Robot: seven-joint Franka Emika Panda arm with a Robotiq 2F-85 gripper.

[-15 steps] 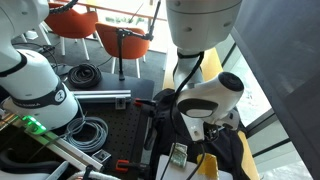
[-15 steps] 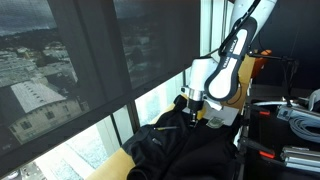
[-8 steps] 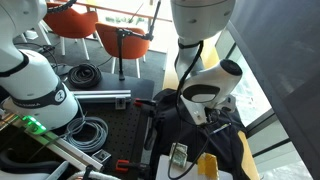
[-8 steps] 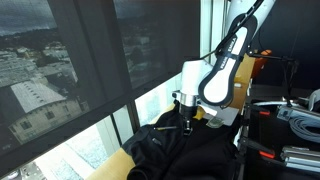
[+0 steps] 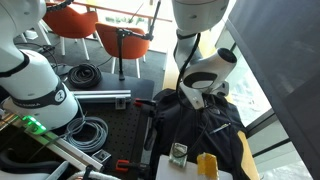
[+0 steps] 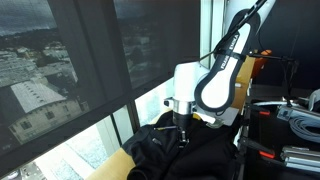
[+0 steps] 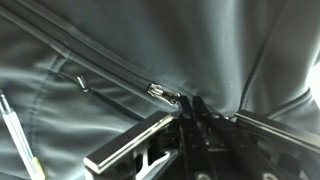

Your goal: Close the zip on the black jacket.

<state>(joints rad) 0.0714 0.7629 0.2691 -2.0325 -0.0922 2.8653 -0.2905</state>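
The zip runs closed behind the metal slider's pull (image 7: 164, 94) that my fingers pinch, so my gripper carries on pulling until the slider reaches the jacket's far end (image 7: 300, 96).
The black jacket (image 5: 205, 128) lies rumpled on the table edge by the window; it also shows in the other exterior view (image 6: 190, 152) and fills the wrist view (image 7: 90, 110). The zip (image 7: 95, 66) runs as a dark line diagonally across the fabric, with its metal slider (image 7: 163, 93) right at my fingertips. My gripper (image 7: 192, 104) is pressed down on the jacket, its two fingers pinched together at the slider's pull. In both exterior views the gripper (image 5: 191, 98) (image 6: 180, 126) points down into the jacket's middle.
Black coiled cables (image 5: 86, 72) (image 5: 92, 131) lie on the table beside a second white arm (image 5: 38, 88). A small jar (image 5: 178, 153) and a yellow object (image 5: 207, 165) sit on a pale board by the jacket's near end. Orange chairs (image 5: 110, 36) stand behind. A window (image 6: 80, 70) borders the jacket.
The gripper has slid along the jacket while staying shut, away from the jar and yellow object in one view and leftward in the other, lower on the fabric.
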